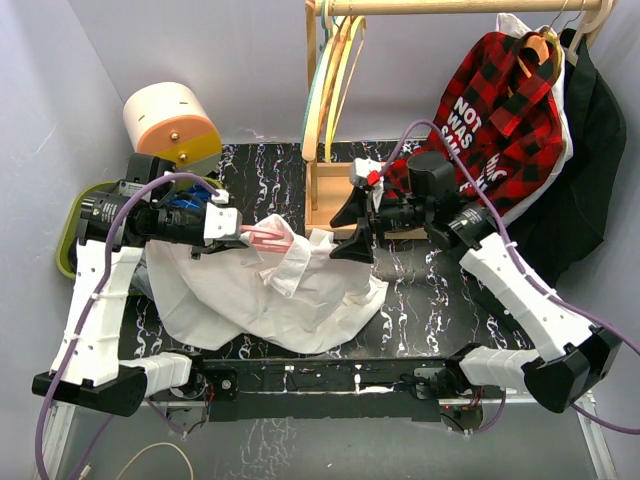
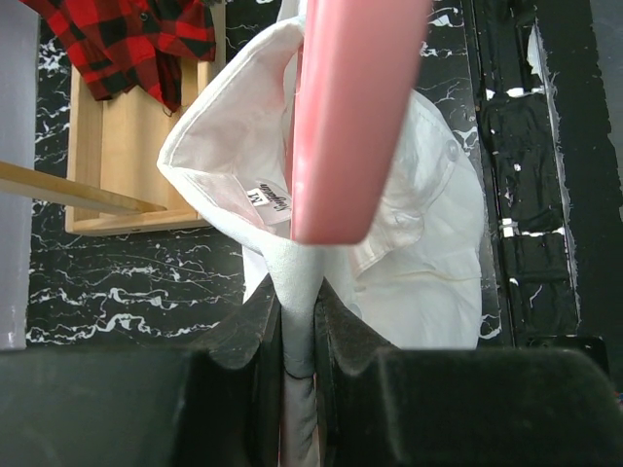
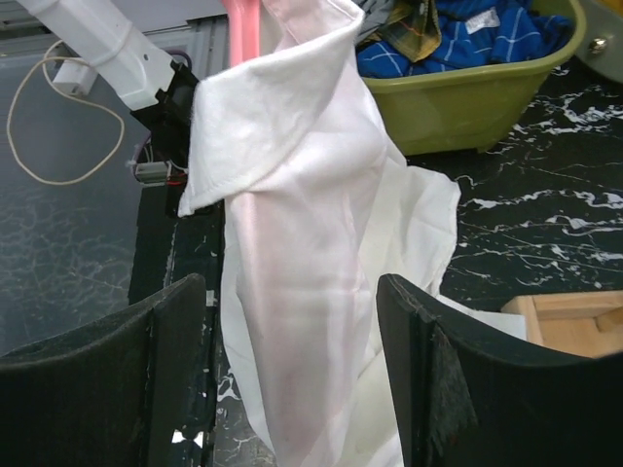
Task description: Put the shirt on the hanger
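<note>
The robot's left gripper has the shirt's collar (image 1: 292, 264) far from the hung plaid shirt, so the right gripper should pinch the shoulder and pink hanger (image 1: 322, 249) together before the left gripper opens.
The white shirt (image 1: 270, 300) lies crumpled on the black marbled table, with its collar end lifted. The pink hanger (image 1: 266, 238) sticks out of my left gripper (image 1: 238, 236) into the collar. In the left wrist view the jaws are shut on a fold of white collar cloth (image 2: 297, 292) with a pinkish strip under it, and a pink hanger arm (image 2: 350, 117) runs just above. My right gripper (image 1: 350, 238) is open. In the right wrist view its fingers (image 3: 107, 370) stand either side of a shirt shoulder (image 3: 311, 243), with pink showing through the cloth.
A wooden rack base (image 1: 330, 195) stands behind the shirt, with yellow and teal hangers (image 1: 338, 70) on its rail. A red-and-black plaid shirt (image 1: 505, 110) and a black garment (image 1: 590, 150) hang at the right. A green bin (image 3: 467, 97) with blue checked cloth is at the left.
</note>
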Controlling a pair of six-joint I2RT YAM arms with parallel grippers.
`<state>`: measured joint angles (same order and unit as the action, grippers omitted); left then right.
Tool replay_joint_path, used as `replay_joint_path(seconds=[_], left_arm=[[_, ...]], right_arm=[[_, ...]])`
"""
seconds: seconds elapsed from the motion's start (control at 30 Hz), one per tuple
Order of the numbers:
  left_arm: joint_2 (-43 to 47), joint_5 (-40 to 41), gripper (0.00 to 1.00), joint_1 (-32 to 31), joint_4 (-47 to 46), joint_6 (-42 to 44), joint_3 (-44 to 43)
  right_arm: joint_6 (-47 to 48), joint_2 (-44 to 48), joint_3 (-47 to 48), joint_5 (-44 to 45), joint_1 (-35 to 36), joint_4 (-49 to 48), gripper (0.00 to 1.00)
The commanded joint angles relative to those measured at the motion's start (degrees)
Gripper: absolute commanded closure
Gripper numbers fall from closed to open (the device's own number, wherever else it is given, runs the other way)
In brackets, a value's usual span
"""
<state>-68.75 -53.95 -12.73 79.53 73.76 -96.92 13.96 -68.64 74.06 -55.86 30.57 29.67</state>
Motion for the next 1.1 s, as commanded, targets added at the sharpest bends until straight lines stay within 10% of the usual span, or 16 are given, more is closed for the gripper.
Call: replay_joint_path(seconds=[0.0,0.27,0.47,0.57,0.73,1.07], left_arm=[[-1.0,-2.5,1.00,0.3,-0.9,1.1,0.1],[-2.4,-3.3,1.00,0.3,-2.3,-0.7,-0.5],[-3.0,-3.3,1.00,0.3,-2.7,-1.5,-1.4],[-3.2,-1.6,1.00,0.3,-6.6,-5.3,-0.2],[-2.6,7.4,0.62,0.3,-14.4,-13.8,2.7],[-2.8,18.4,0.34,0.3,-22.9,-19.8,8.4]], right_arm=[[-2.0,-1.1,-0.5,-0.3,3.5,-6.3,0.28],[-4.6,-3.4,-4.6,9.6,10.8,-16.5,0.40],[-7.9,-2.6,-8.5,12.0,10.8,-25.9,0.91],[-12.0,-0.3,-13.1,15.2,10.8,-33.4,0.92],[-13.4,7.8,-19.9,26.3,10.7,-31.8,0.92],[-17.6,19.0,-22.7,37.6,10.7,-17.0,0.92]])
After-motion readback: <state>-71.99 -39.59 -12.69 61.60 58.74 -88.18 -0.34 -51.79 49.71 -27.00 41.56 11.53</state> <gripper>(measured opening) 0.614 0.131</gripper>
